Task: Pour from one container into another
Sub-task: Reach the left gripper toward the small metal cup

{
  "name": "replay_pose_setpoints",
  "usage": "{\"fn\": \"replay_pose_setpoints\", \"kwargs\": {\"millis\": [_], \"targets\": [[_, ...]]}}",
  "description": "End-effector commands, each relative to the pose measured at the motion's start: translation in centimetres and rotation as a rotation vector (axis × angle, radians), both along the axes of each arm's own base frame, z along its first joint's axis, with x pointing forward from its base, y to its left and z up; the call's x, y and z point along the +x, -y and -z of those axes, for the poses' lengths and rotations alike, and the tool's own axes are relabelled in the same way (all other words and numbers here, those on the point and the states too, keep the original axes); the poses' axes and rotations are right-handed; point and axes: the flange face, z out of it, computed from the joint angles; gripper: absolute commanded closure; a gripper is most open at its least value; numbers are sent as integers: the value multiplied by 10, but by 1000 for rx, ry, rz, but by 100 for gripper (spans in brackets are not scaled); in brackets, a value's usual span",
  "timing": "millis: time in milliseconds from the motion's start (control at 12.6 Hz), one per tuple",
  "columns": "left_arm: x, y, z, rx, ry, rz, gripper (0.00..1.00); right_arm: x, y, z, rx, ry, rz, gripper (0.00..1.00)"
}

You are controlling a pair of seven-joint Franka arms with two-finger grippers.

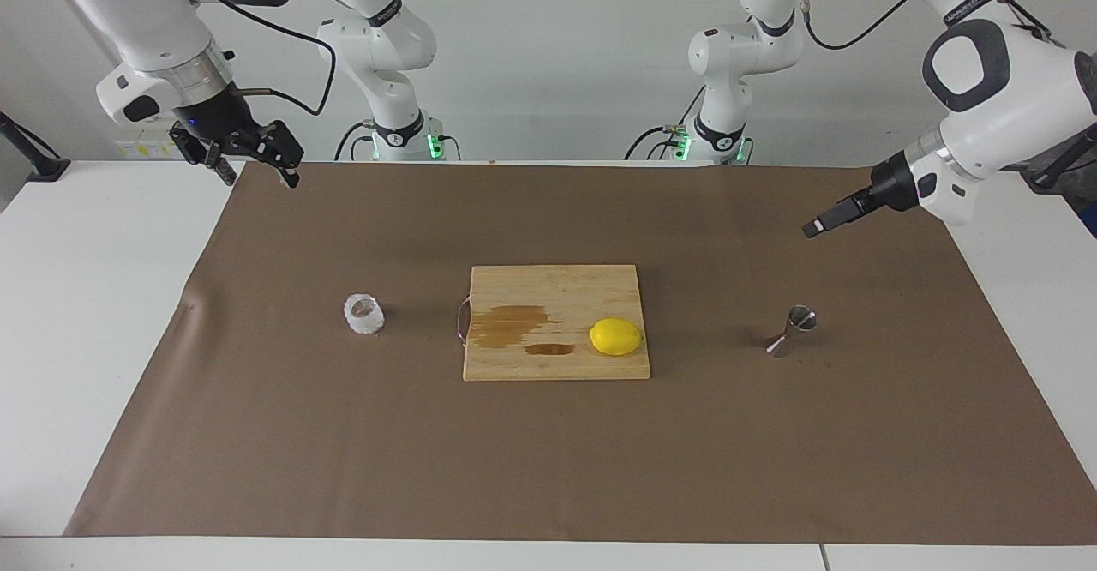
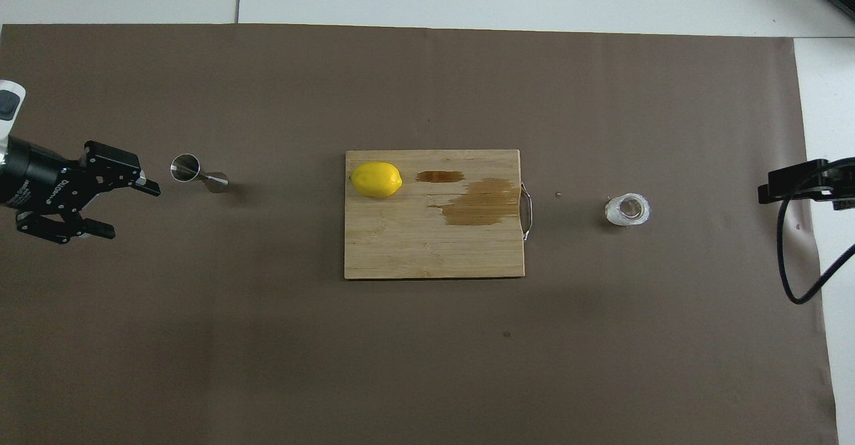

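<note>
The jigger is out of line with my left gripper and its open fingers, which slant down from high up. Next, my left gripper levels out low and moves toward the jigger's side (image 2: 187, 168).
The clear faceted glass cup (image 1: 363, 314) (image 2: 628, 209) stands upright on the brown mat toward the right arm's end. The silver hourglass jigger (image 1: 793, 331) (image 2: 198, 172) stands upright on the mat toward the left arm's end. My left gripper (image 1: 812, 228) (image 2: 128, 210) is open and empty, raised over the mat just outside the jigger and apart from it. My right gripper (image 1: 260, 177) (image 2: 765, 194) is open and empty, raised over the mat's edge at the right arm's end, well clear of the cup.
A wooden cutting board (image 1: 557, 292) (image 2: 401, 251) lies mid-table between cup and jigger, with a metal handle toward the cup. A yellow lemon (image 1: 615, 336) (image 2: 376, 179) and dark wet stains (image 2: 477, 203) are on it.
</note>
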Motion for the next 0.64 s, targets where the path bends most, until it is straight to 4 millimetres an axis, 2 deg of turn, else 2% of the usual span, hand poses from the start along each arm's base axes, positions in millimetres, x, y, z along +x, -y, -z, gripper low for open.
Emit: {"fn": "replay_pose_setpoints", "kwargs": {"millis": [0, 318, 478, 557], "targets": [[7, -9, 22, -67, -172, -197, 0, -2, 0, -4, 16, -8, 12, 0], [10, -15, 70, -151, -492, -340, 0, -2, 0, -4, 16, -8, 12, 0], [16, -17, 92, -201, -595, -329, 0, -2, 0, -4, 16, -8, 12, 0], [20, -20, 95, -244, -608, -325, 0, -2, -1, -4, 16, -8, 10, 0]]}}
